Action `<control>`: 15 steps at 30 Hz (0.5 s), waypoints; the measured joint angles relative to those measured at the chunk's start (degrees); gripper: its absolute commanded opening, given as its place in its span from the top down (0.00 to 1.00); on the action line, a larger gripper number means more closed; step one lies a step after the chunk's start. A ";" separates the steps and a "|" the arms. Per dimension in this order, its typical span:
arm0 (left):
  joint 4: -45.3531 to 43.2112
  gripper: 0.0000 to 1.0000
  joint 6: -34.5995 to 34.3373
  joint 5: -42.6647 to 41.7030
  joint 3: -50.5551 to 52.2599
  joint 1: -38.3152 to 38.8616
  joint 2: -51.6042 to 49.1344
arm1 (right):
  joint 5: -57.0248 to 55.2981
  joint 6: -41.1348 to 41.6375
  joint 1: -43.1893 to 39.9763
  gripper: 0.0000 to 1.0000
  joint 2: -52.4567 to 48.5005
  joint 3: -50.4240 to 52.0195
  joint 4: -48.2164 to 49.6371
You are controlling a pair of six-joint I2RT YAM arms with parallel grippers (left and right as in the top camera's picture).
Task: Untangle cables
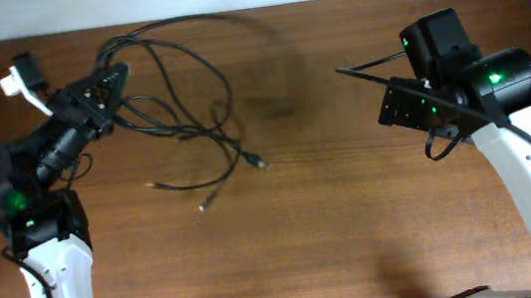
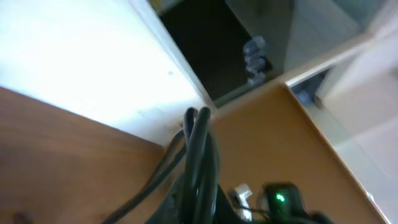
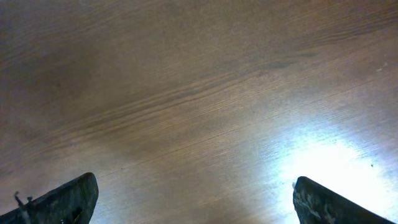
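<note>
Several cables in one bunch (image 1: 117, 106) sit in my left gripper, loops still crossed, so next I set them down and grasp the crossing loops (image 1: 211, 130) with my right gripper.
The cables (image 1: 193, 127) are thin black cords hanging in loose crossing loops from my left gripper over the left half of the wooden table, with small plug ends at the lower right (image 1: 262, 162) and lower middle (image 1: 204, 206). My left gripper (image 1: 106, 85) is raised at the far left and shut on a bunch of the cables; in the left wrist view the gripper (image 2: 200, 202) holds several cords (image 2: 199, 143) that run up out of its jaws. My right gripper (image 1: 424, 115) is at the right, apart from the cables. In the right wrist view it (image 3: 196, 199) is wide open, with only bare table between the fingers.
The brown wooden table (image 1: 354, 219) fills the view, its far edge against a white wall (image 2: 74, 56). A white clip and a black block (image 1: 24, 74) sit on the left arm near the back left corner.
</note>
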State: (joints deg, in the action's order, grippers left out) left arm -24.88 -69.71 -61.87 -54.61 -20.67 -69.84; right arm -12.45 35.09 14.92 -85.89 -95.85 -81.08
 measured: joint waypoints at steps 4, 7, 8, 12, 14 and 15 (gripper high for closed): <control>17.20 1.00 9.44 2.80 -0.02 -1.53 -0.09 | 3.65 -2.16 0.00 0.01 0.00 0.00 2.08; 21.31 1.00 17.03 2.73 0.02 0.17 -0.09 | 8.13 -3.19 0.00 0.01 0.00 0.02 4.22; 21.44 1.00 20.70 2.05 0.02 1.60 -0.09 | 10.60 -4.13 0.00 0.01 0.00 0.02 5.53; 24.28 0.75 31.58 -0.37 0.00 9.20 -0.09 | 15.43 -5.53 0.00 0.01 0.00 0.02 6.40; 28.61 0.34 36.30 0.52 -0.04 13.18 -0.09 | 16.22 -5.64 0.00 0.01 0.00 0.02 6.40; 30.82 0.27 37.59 2.16 -0.04 14.60 -0.09 | 16.46 -5.70 0.00 0.01 0.00 0.02 6.45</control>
State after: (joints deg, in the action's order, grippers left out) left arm 5.93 -32.12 -59.70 -54.65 -6.07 -69.93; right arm 4.01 29.39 14.92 -85.89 -95.83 -74.63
